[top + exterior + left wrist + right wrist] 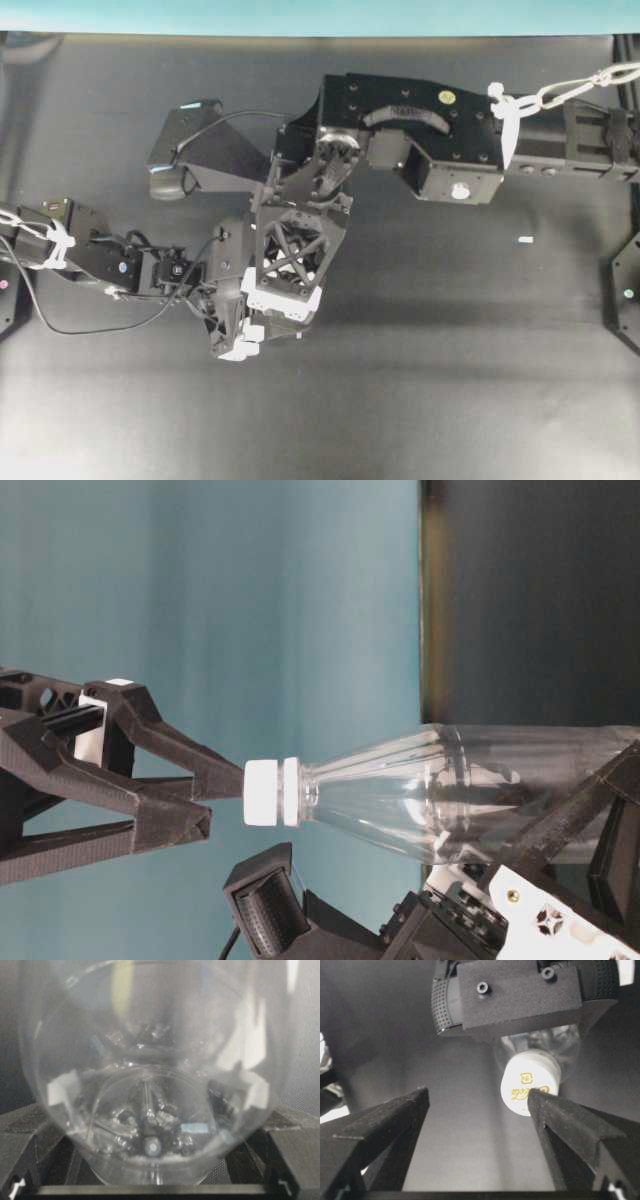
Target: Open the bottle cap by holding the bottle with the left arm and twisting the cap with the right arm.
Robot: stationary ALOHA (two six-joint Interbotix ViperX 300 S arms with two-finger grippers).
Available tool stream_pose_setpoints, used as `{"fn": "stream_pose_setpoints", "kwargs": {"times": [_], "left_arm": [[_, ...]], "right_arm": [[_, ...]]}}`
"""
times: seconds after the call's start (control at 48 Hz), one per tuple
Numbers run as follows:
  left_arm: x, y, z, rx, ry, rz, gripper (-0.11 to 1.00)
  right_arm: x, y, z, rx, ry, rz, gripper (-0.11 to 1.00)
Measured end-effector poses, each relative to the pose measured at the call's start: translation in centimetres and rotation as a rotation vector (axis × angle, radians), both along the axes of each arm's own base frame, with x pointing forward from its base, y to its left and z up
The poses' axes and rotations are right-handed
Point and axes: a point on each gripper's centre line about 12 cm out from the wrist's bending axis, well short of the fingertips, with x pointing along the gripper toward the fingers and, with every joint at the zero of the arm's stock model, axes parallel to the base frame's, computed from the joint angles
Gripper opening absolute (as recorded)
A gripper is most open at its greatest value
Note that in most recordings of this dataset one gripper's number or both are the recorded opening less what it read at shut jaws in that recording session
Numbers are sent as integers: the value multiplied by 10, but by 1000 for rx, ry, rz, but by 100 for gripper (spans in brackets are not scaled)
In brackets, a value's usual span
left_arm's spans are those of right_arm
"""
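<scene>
I expect the white bottle cap (530, 1083) to turn but stay on when I twist it, because it still sits over the end of the clear bottle's neck.
The clear bottle (430, 790) is held off the table, its rounded body (160, 1060) filling the left wrist view between the two black fingers of my left gripper (160, 1160), which is shut on it. The white bottle cap (268, 792) points toward my right gripper (215, 800). In the right wrist view the cap (527, 1085) shows gold print and sits just off the right finger's tip. My right gripper (479, 1095) stands wide open, with the cap outside the middle of the gap. From overhead the right gripper (285, 300) covers the bottle, with the left gripper (240, 345) beside it.
A small white scrap (525, 240) lies on the black table (450, 380) to the right. The left arm's black camera block (520, 995) sits beside the cap, about level with it. A teal wall (300, 15) runs along the back.
</scene>
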Motion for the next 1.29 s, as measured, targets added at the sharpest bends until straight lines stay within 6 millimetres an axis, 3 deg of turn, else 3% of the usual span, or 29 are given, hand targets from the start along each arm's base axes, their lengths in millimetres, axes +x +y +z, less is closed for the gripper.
{"fn": "stream_pose_setpoints", "kwargs": {"times": [0.646,1.084,1.167,1.292], "left_arm": [[-3,-5,-10,12,30,-17,86],[-2,-5,-12,11,32,-16,86],[-2,-5,-12,11,32,-16,86],[-2,-5,-12,12,30,-17,86]], "right_arm": [[2,-7,11,-81,60,24,79],[4,3,-18,-94,83,40,78],[5,3,-18,-96,72,38,74],[8,3,-17,-95,50,33,57]]}}
